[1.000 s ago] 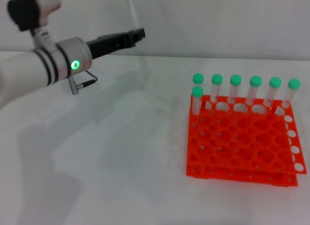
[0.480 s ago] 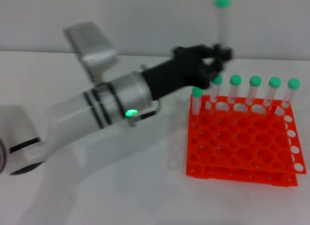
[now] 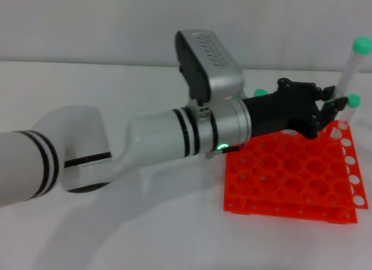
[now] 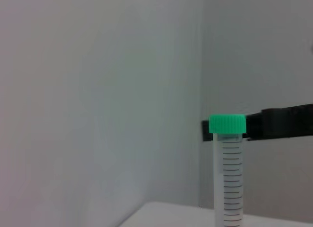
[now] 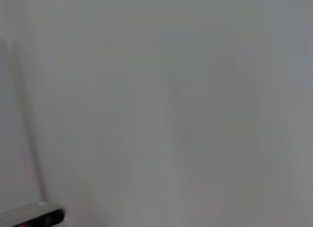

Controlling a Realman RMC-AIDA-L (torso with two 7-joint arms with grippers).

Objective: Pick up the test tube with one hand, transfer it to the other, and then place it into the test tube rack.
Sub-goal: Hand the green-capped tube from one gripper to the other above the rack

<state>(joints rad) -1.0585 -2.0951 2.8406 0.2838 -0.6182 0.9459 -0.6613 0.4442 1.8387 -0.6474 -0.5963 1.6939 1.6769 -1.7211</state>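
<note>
Next, my right gripper takes the test tube below the green cap [image 3: 355, 59] first, because my left gripper holds it by its lower end [image 3: 340, 92], which must enter the rack.
My left gripper [image 3: 330, 109] reaches across from the left and hovers over the back right part of the orange-red test tube rack [image 3: 290, 209]. It is shut on the lower part of the test tube [image 3: 351, 69], which stands nearly upright, its green cap above the rack's far right corner. The left wrist view shows the same test tube [image 4: 229, 178], cap upward. The right gripper is out of the head view, but its black fingers show by the tube's cap in the left wrist view.
A green-capped tube [image 3: 353, 101] stands in the rack's back row at the right, just beside the held tube. Another green cap [image 3: 261, 93] peeks out behind the arm; the rest of that row is hidden. White table [image 3: 116, 223] lies left of the rack.
My left arm has swung from the far left across to the right, carrying the test tube from over the table to above the rack's back right corner.
</note>
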